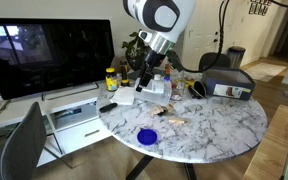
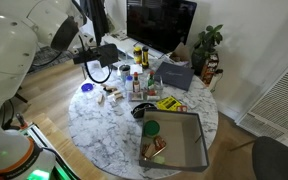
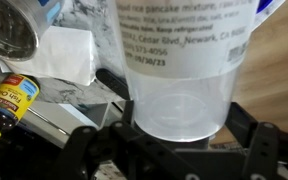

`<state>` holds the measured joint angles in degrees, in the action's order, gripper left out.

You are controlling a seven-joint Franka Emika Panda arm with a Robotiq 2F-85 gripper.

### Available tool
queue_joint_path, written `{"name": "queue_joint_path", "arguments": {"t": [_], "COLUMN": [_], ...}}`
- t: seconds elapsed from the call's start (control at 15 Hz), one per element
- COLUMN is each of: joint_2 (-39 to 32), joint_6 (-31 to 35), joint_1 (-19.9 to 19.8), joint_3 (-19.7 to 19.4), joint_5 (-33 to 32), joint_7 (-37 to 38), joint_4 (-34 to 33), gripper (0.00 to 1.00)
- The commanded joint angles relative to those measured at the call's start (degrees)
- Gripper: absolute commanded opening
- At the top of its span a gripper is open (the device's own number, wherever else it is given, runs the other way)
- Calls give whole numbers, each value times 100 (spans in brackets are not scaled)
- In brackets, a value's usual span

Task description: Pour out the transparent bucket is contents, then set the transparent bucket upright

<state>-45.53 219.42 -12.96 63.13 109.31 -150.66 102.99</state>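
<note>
My gripper is holding the transparent bucket by its base end [image 3: 181, 122], so I should put the bucket down on the marble tabletop [image 1: 131, 115] and grip it from another side before I stand it upright.
The transparent bucket [image 3: 179, 70], a clear whitish tub with a printed label, fills the middle of the wrist view with its round base towards the camera. My gripper [image 3: 174, 135] is shut on it, one black finger [image 3: 84, 150] against each side wall. In both exterior views the gripper [image 1: 144, 78] [image 2: 101, 68] hangs a little above the marble table [image 1: 214, 135], near its back edge. Small tan pieces, the contents [image 1: 167, 114] [image 2: 112, 94], lie loose on the tabletop in front of the gripper. Nothing is left inside the bucket.
A flat blue disc [image 1: 146, 135] lies near the table's front edge. Bottles [image 1: 111, 80], a narrower clear cup [image 3: 14, 25] and a grey box [image 1: 227, 82] crowd the back. A grey tray [image 2: 179, 140] and a green lid [image 2: 151, 128] sit opposite. A monitor [image 1: 49, 55] stands beside the table.
</note>
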Motion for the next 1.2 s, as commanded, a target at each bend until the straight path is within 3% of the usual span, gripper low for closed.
{"name": "queue_joint_path", "arguments": {"t": [0.0,0.33,0.67,0.73,0.87,0.93,1.13], "joint_2": [-435,-1135,-1710,-1739,-1968,-1963,-2177], "joint_6": [942,1581,1445,1407,1400,1373,1329], "joint_1": [909,1835,2426,2415,2575,2554,2690], "joint_3": [-424,-944,-1334,-1308,-1385,-1375,-1443], "joint_5": [-103,-301,-880,-1326,-1467,-1719,-1939], "joint_7": [-40,-283,-869,-503,-824,-560,-670], "joint_4": [-659,-1911,-3129,-2903,-3268,-2966,-2991], "gripper": [65,65,65,65,65,65,65]}}
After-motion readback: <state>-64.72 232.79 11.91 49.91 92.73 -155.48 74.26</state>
